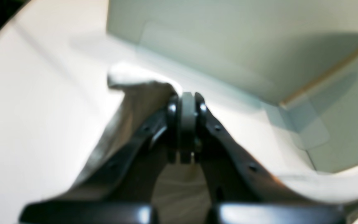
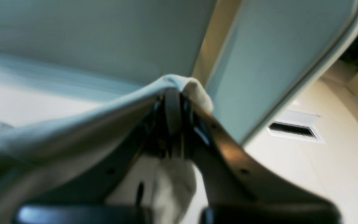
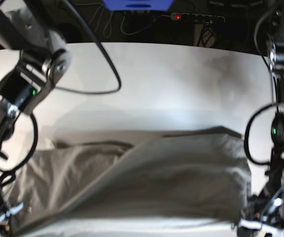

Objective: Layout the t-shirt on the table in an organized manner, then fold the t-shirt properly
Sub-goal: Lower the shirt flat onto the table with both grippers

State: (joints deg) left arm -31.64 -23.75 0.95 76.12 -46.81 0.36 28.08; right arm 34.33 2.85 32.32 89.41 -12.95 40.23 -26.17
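The t-shirt's lifted edge (image 3: 216,219) is out by the pale box, and the t-shirt's body trails behind it. Next, I pull the t-shirt's edge back with both grippers and lay it down flat.
The light grey-beige t-shirt (image 3: 171,182) lies crosswise on the near half of the white table (image 3: 171,84), its near edge lifted and stretched between both arms. In the left wrist view my left gripper (image 1: 187,102) is shut on a fold of the t-shirt (image 1: 135,102), which hangs away on both sides. My right gripper (image 2: 174,93) is likewise shut on a bunched edge of the t-shirt (image 2: 73,124), which drapes off to the left. In the base view my left arm (image 3: 280,148) stands at the right and my right arm (image 3: 28,84) at the left; the fingertips are hidden low in that frame.
A pale box (image 1: 228,46) rises close behind the left gripper, and the same kind of pale panel (image 2: 275,62) stands beside the right one. A black cable (image 3: 102,69) loops over the table's far left. A power strip (image 3: 196,18) lies beyond the far edge.
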